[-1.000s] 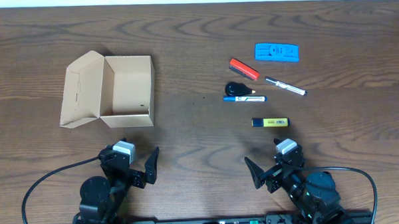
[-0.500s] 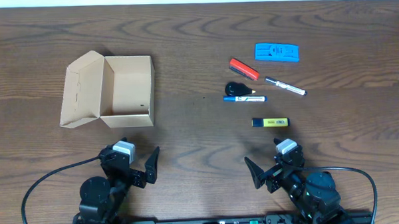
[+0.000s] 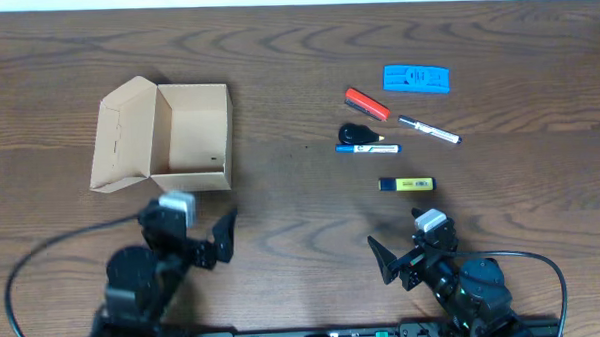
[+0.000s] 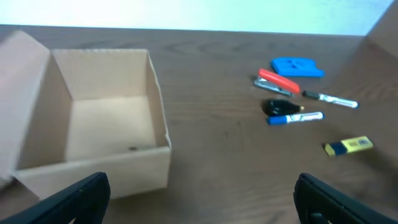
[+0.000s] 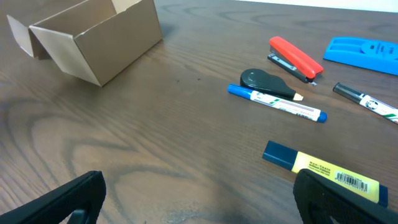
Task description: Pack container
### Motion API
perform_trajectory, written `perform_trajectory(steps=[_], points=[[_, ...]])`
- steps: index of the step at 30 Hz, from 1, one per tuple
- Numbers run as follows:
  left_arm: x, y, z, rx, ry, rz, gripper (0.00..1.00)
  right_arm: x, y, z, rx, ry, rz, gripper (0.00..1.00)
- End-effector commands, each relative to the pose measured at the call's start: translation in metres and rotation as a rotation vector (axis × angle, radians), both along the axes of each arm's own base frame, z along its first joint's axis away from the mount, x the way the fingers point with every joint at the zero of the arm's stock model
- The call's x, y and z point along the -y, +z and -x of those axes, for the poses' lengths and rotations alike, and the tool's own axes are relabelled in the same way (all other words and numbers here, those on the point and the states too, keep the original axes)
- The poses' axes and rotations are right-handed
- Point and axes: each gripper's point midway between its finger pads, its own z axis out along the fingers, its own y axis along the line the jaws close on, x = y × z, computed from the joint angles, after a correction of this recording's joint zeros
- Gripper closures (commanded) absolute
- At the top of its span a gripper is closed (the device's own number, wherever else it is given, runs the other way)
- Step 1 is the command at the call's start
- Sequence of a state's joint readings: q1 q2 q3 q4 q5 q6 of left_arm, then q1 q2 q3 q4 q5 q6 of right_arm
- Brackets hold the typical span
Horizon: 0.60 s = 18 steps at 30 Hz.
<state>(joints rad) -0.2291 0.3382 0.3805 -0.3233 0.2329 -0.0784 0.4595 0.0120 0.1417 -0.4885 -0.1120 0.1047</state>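
My left gripper should, with the container's side opposite the flap lid clear on both sides, go on heading to its rim until the fingers straddle it.
The tan cardboard container lies open and empty at the left, flap lid folded out to its left; it also shows in the left wrist view and the right wrist view. My left gripper is open and empty, just in front of the container. My right gripper is open and empty near the front edge, just in front of the yellow highlighter. A blue marker, black item, red stapler, black-and-white pen and blue flat piece lie at the right.
The loose items cluster on the right half of the wooden table. Black cables arc outward from both grippers back toward the front edge.
My left arm has moved up. The right arm and all objects have not moved.
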Motion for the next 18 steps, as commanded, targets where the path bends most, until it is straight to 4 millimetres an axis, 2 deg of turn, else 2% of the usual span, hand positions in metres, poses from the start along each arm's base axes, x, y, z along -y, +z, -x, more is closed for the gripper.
perform_trajectory(steps=[1,4,9,15,18], points=[[-0.011,0.015,-0.024,-0.067,0.052,-0.13,0.05,-0.001,-0.001,0.001,0.006,0.008,0.008,0.01],[-0.016,0.016,-0.045,-0.169,0.078,-0.212,0.05,-0.001,-0.001,0.001,0.006,0.008,0.008,0.01],[-0.009,0.007,-0.087,-0.3,0.043,-0.312,0.05,-0.001,-0.001,0.001,0.005,0.008,0.008,0.01],[0.002,-0.028,-0.134,-0.37,0.0,-0.375,0.05,-0.001,-0.001,0.001,0.006,0.008,0.008,0.01],[0.004,-0.052,-0.143,-0.418,-0.007,-0.387,0.05,-0.001,-0.001,0.001,0.006,0.009,0.008,0.01]])
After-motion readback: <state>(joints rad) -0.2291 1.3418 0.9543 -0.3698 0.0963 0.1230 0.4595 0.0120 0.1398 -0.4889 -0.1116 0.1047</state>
